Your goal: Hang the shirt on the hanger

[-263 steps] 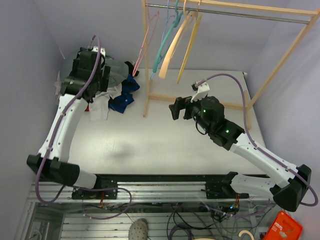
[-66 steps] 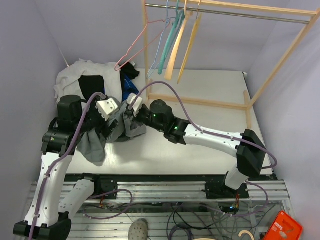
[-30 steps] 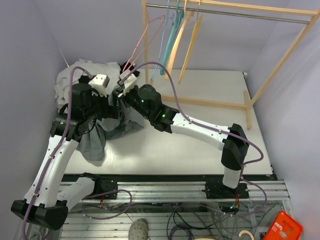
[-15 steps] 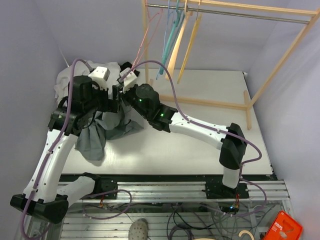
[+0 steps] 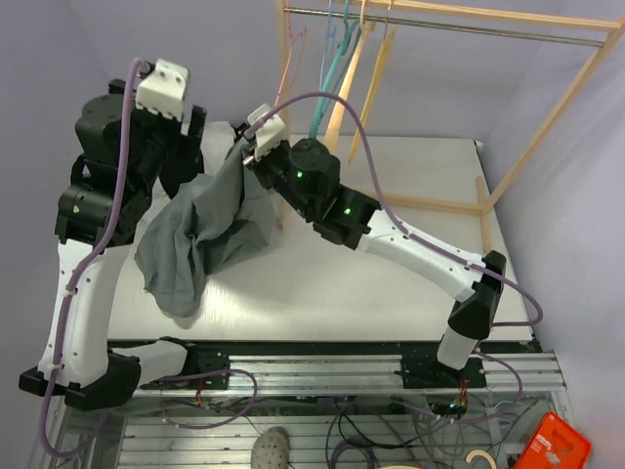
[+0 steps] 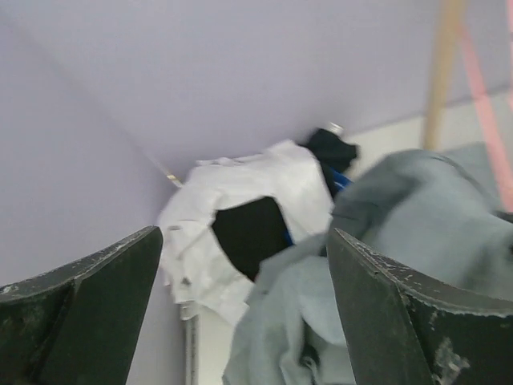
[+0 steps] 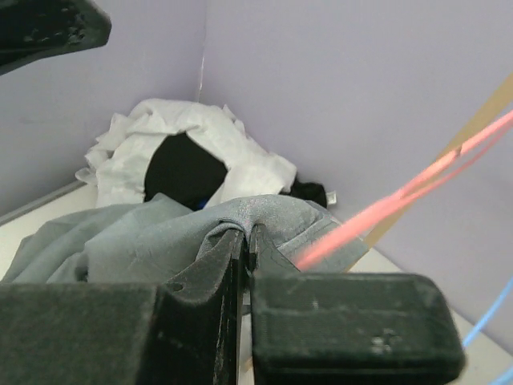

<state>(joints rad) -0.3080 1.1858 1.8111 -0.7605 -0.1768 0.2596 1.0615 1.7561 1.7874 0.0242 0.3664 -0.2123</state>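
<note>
My right gripper is to carry the grey shirt toward the white garment and spread it out before hanging it, because the grey shirt hangs bunched beside the pink hanger.
The grey shirt hangs in the air from my right gripper and drapes down toward the table's left side. In the right wrist view, the right gripper is shut on a fold of the shirt. My left gripper is raised high at the back left, apart from the shirt. In the left wrist view, the left gripper stands wide open with nothing between its fingers, and the shirt lies below to the right. The yellow hanger hangs on the rack's rail, to the right of the shirt.
A wooden rack stands at the back with pink, teal and cream hangers. A white garment with dark clothes on it is piled in the back left corner. The pink hanger crosses close to my right gripper.
My right gripper has lifted the shirt up off the table, toward the rack. The left arm has risen high and drawn away from the shirt, its jaws staying open.
</note>
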